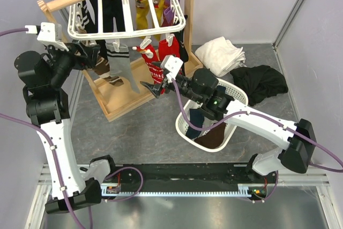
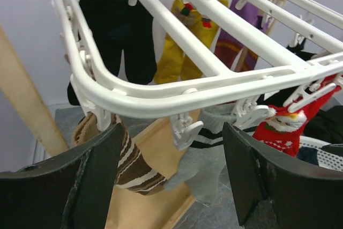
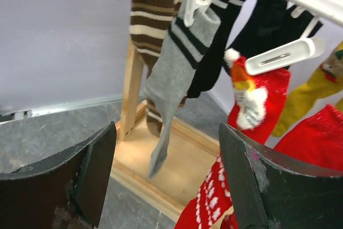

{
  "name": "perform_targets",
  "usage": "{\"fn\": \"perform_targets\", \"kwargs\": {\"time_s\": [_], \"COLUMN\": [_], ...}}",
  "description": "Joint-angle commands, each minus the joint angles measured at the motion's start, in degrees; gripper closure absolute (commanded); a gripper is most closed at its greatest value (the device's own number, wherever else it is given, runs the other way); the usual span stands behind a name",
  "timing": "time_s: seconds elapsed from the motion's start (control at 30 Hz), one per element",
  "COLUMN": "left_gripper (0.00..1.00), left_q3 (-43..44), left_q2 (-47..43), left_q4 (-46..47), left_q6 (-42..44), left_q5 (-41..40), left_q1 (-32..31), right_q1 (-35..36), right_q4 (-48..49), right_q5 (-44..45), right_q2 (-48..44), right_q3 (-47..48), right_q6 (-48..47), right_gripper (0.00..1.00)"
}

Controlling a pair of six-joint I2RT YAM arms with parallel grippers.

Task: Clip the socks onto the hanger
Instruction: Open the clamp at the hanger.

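Observation:
The empty peg (image 2: 185, 132) at the front corner of the hanger (image 1: 102, 35) is far away from my right gripper, so my left gripper should take hold of the peg and swing the hanger nearer.
The white slatted hanger (image 1: 134, 35) hangs from the wooden pole. Grey socks with dark-striped cuffs (image 1: 122, 64) and red patterned socks (image 1: 151, 57) hang from pegs on its front edge. My left gripper (image 1: 92, 56) is open at the hanger's left front corner. In the left wrist view, the rim (image 2: 161, 97) is just above my open left gripper (image 2: 171, 186), with a grey sock (image 2: 214, 159) between the jaws and a red sock (image 2: 281, 132) at right. My right gripper (image 1: 156, 80) is open below the red socks. In the right wrist view, it (image 3: 166, 181) faces a hanging grey sock (image 3: 177, 73) and red socks (image 3: 257, 100).
Black (image 2: 123, 36), yellow (image 2: 182, 41), purple (image 2: 236, 41) and brown striped (image 2: 128, 164) socks also hang on the frame. The wooden stand's base (image 1: 123, 100) lies beneath. A white lattice basket (image 1: 236, 92) with dark socks sits under my right arm. White (image 1: 220, 54) and black (image 1: 265, 81) cloths lie behind it.

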Motion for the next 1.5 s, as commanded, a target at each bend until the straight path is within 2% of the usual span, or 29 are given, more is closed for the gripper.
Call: {"fn": "perform_targets", "kwargs": {"time_s": [0.0,0.17,0.3,0.37,0.57,0.67,0.7,0.8,1.0,1.13,1.3,1.47], "left_gripper": [0.18,0.16,0.17,0.17,0.17,0.19,0.2,0.23,0.26,0.35,0.42,0.56], "left_q3": [-0.62,-1.94,-4.75,-5.9,-5.81,-7.56,-8.26,-9.85,-10.56,-11.26,-12.22,-12.75], "left_q2": [0.07,1.56,3.24,3.76,6.84,8.77,8.95,9.22,7.63,8.51,7.63,6.23], "left_q4": [5.62,10.18,19.84,23.7,27.06,34.86,41.16,45.34,45.61,51.31,51.24,49.32], "left_q6": [2.46,0.36,-8.76,-10.54,-12.39,-18.7,-23.16,-26.97,-27.94,-33.21,-33.66,-33.14], "left_q5": [16.31,25.01,34.67,36.89,41.99,44.8,45.68,46.21,44.46,43.93,42.79,40.86], "left_q1": [3.83,9.1,13.24,14.38,15.88,17.11,17.2,17.12,17.03,16.33,15.36,13.87], "right_q1": [-0.27,-0.27,-0.27,-0.27,-0.27,-0.27,-0.27,-0.36,-0.27,-0.27,-0.27,-0.27], "right_q4": [-0.38,0.41,1.55,1.81,1.99,1.99,1.99,1.99,2.34,2.25,2.43,2.52], "right_q5": [-5.14,-8.48,-10.07,-10.33,-11.56,-12.0,-12.09,-12.0,-12.27,-12.44,-12.79,-13.32], "right_q2": [-3.43,-4.93,-6.25,-6.78,-7.04,-7.39,-7.39,-7.13,-6.95,-7.04,-6.87,-6.96], "right_q3": [-2.19,-4.13,-5.45,-5.98,-6.24,-6.42,-6.42,-6.5,-6.68,-6.77,-6.59,-6.59], "right_q6": [0.8,2.12,2.91,2.91,2.82,2.74,2.65,2.38,2.56,2.47,2.82,3.17], "right_gripper": [0.15,0.15,0.14,0.14,0.13,0.13,0.13,0.13,0.13,0.12,0.12,0.12]}}
